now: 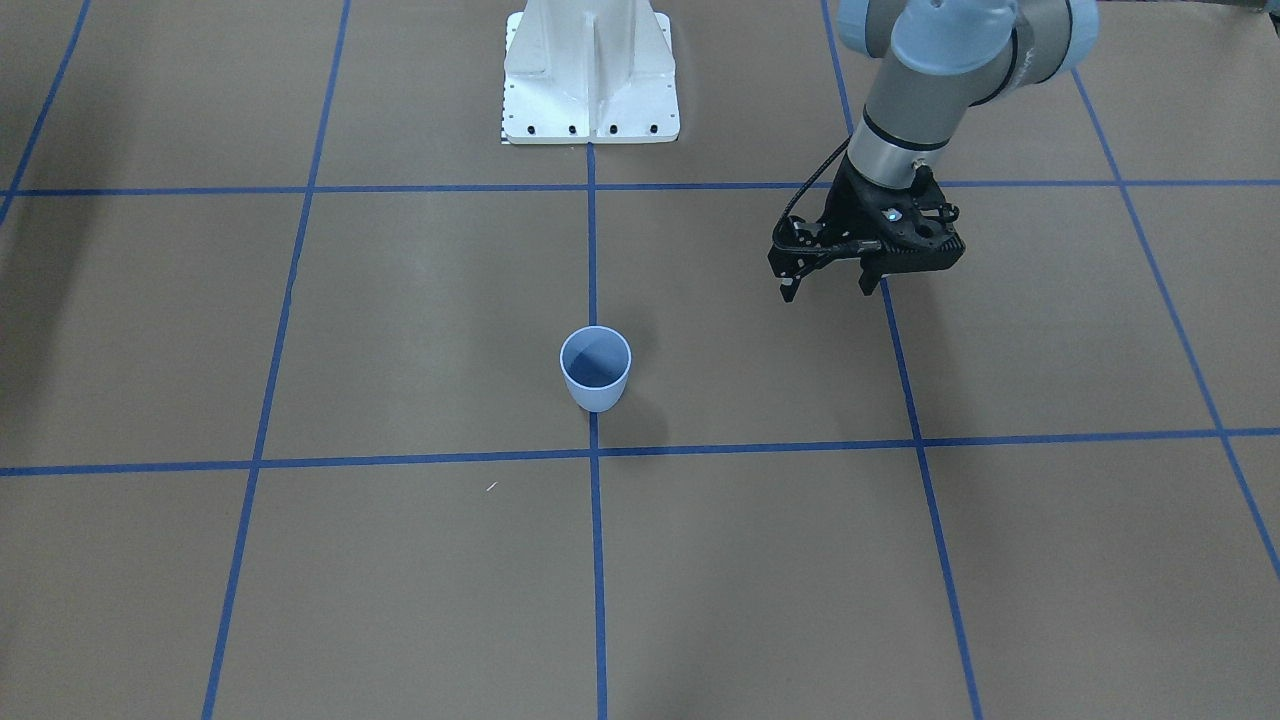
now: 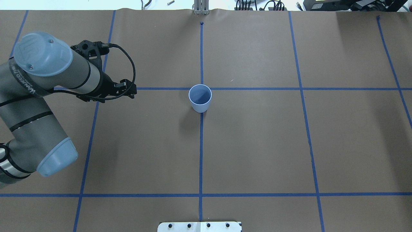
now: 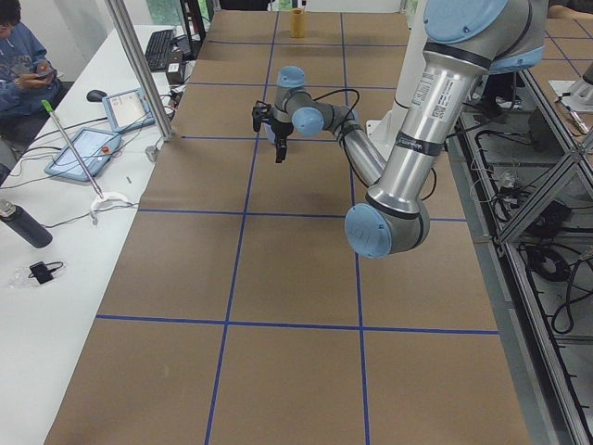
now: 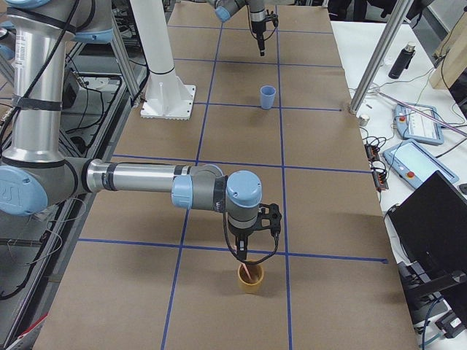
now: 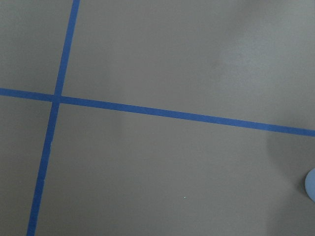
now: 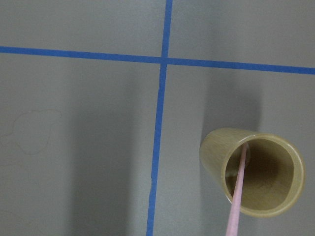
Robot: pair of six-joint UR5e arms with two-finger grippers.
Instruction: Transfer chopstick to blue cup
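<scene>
The leaning chopstick's upper end (image 6: 233, 225) is off to one side of my right gripper's middle. Next, I open, turn and put my fingers on both sides of the chopstick's pink body (image 6: 236, 202) before I lift.
The blue cup (image 1: 596, 370) (image 2: 200, 96) (image 4: 268, 96) stands upright at the crossing of two tape lines in the middle of the table, with nothing in it. The salmon-pink chopstick (image 6: 238, 187) (image 4: 249, 271) leans inside a tan cup (image 6: 216, 152) (image 4: 250, 282) at the table's right end. My right gripper (image 4: 243, 257) hangs just above that tan cup, over the chopstick's top. It is open. My left gripper (image 1: 828, 288) (image 2: 128, 91) hovers open with nothing in it, well to the side of the blue cup.
A white stand (image 1: 590, 80) is bolted at the table's near edge. A side bench carries tablets (image 4: 419, 120), a bottle (image 4: 403, 62) and a metal post (image 4: 372, 65). A person (image 3: 18, 56) sits at the bench.
</scene>
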